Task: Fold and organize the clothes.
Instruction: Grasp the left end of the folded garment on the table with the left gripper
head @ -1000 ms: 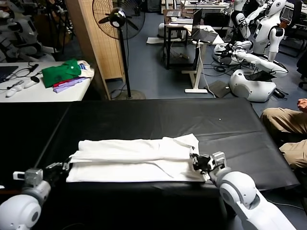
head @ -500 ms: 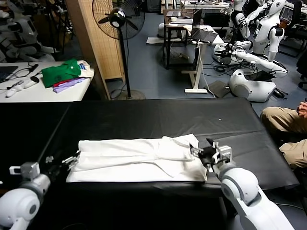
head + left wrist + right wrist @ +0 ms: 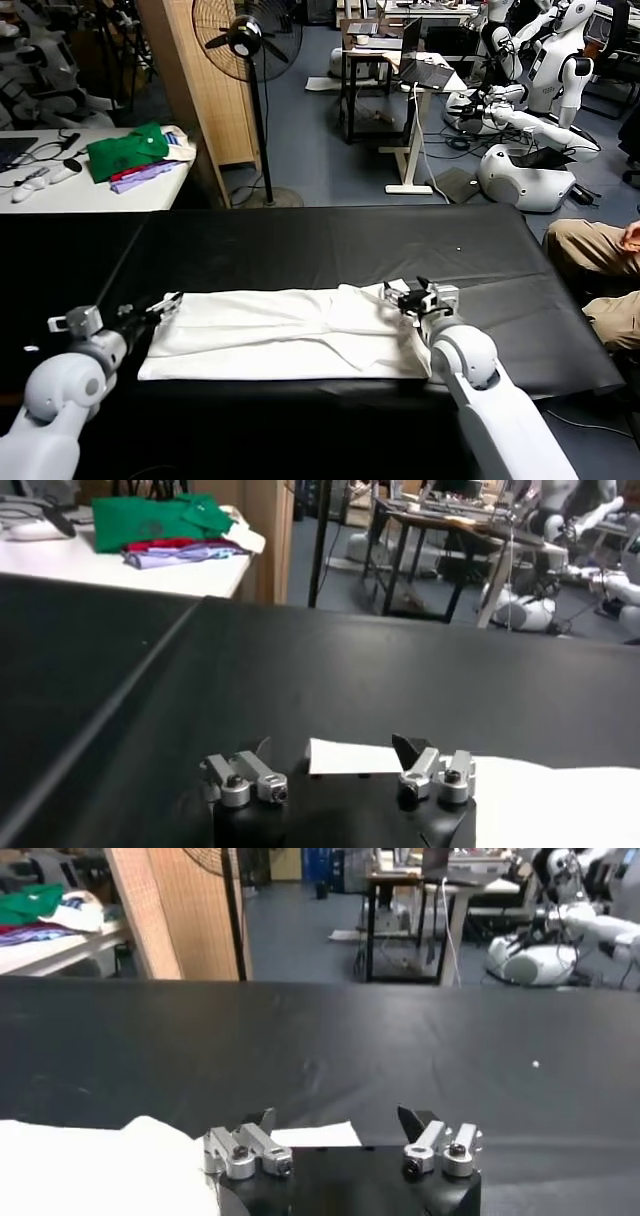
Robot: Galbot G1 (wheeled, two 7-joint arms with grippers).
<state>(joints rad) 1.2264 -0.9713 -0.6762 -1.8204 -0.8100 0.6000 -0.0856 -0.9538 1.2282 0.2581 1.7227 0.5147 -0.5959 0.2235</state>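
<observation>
The T-shirt's far edge (image 3: 350, 290) is wrinkled by the collar end, so before folding I should pinch the T-shirt's loose corner (image 3: 397, 287) with my right gripper and tug it straight.
The clothes, a white T-shirt (image 3: 280, 330), lie folded into a long strip across the near part of the black table (image 3: 330, 240). My left gripper (image 3: 168, 302) hovers at the strip's left end, open, with nothing between its fingers. In the left wrist view the gripper (image 3: 335, 752) stands over a white corner of the T-shirt (image 3: 350, 758). My right gripper (image 3: 402, 293) is at the strip's right end near the collar, also open and empty. In the right wrist view that gripper (image 3: 338, 1120) sits just above the T-shirt's edge (image 3: 100, 1160).
A green garment (image 3: 127, 150) and a purple cloth (image 3: 148, 176) lie on a white side table (image 3: 70, 192) at the far left. A standing fan (image 3: 247, 40) is behind the table. A seated person's legs (image 3: 595, 255) are at the right edge.
Both grippers have opened, let go of the T-shirt's near edge and moved toward its far edge. The cloth has settled flat on the table.
</observation>
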